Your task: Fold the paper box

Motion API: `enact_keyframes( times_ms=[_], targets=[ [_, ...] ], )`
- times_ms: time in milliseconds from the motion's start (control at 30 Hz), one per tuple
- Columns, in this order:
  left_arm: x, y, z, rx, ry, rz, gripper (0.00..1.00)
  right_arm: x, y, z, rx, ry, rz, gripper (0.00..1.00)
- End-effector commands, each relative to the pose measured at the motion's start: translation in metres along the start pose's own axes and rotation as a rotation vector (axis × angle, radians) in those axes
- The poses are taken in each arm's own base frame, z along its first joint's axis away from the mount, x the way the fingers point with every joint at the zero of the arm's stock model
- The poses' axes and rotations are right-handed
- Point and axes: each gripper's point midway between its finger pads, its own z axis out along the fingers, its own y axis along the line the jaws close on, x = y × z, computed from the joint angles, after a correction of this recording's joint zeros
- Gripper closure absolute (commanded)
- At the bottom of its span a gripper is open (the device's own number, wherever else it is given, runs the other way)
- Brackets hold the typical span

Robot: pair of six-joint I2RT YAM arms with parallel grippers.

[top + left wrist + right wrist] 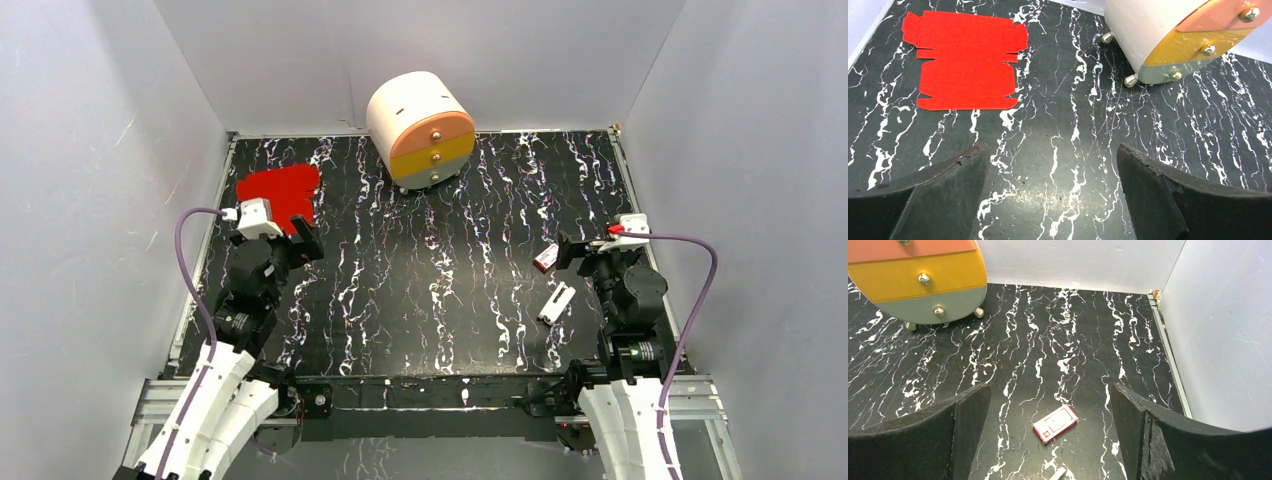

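The paper box's side flap toward the drawer unit is loose next to open table (pixel 340 184), so the robot's left gripper should go on moving there until it closes on that flap (pixel 314 177).
The paper box (pixel 282 190) lies as a flat red flapped sheet at the table's far left; in the left wrist view the paper box (pixel 965 60) sits up and to the left of the fingers, unfolded. My left gripper (pixel 303 242) hovers just in front of its near edge, and the wrist camera hides a corner of the sheet. That left gripper (pixel 1053 155) is open, with only bare table between the fingers. On the right side my right gripper (pixel 566 250) is apart from the sheet. This right gripper (pixel 1050 395) is open too, holding nothing.
A round white, orange and yellow drawer unit (pixel 422 128) stands at the back centre. A tiny red-and-white packet (pixel 1055 423) lies on the table well below the right fingers. A small white piece (pixel 556 303) lies nearer. White walls (pixel 1223 330) close in the table.
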Motion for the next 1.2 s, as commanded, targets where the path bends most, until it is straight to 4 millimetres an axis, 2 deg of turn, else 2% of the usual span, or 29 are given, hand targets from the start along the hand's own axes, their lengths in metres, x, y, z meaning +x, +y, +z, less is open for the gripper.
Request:
enact_keyframes(
  times_ms=[0,333,400,567,767,1033,1167],
  targets=[
    [-0.021,0.002,0.003,-0.033,-0.052,-0.011,0.05,-0.023,0.001,-0.002,-0.002,-0.097,-0.002,0.01],
    [-0.007,0.006,0.025,-0.087,0.008,0.006,0.05,-0.027,0.001,-0.007,0.000,-0.125,-0.004,0.01],
    [0.001,0.008,0.031,-0.100,0.038,0.038,0.05,-0.029,0.003,-0.009,-0.007,-0.135,-0.005,0.01],
    [0.008,-0.002,0.053,-0.071,0.106,0.113,0.05,-0.033,0.008,-0.015,-0.027,-0.171,-0.013,0.01],
    [0.020,0.002,0.099,-0.152,0.212,0.235,0.05,-0.036,0.011,-0.019,-0.038,-0.191,-0.013,0.01],
    [0.036,0.016,0.177,-0.268,0.280,0.400,0.08,-0.035,0.022,-0.022,-0.100,-0.199,-0.027,0.01],
    [0.041,0.022,0.221,-0.280,0.284,0.449,0.14,-0.033,0.022,-0.021,-0.096,-0.195,-0.028,0.02]
  ],
)
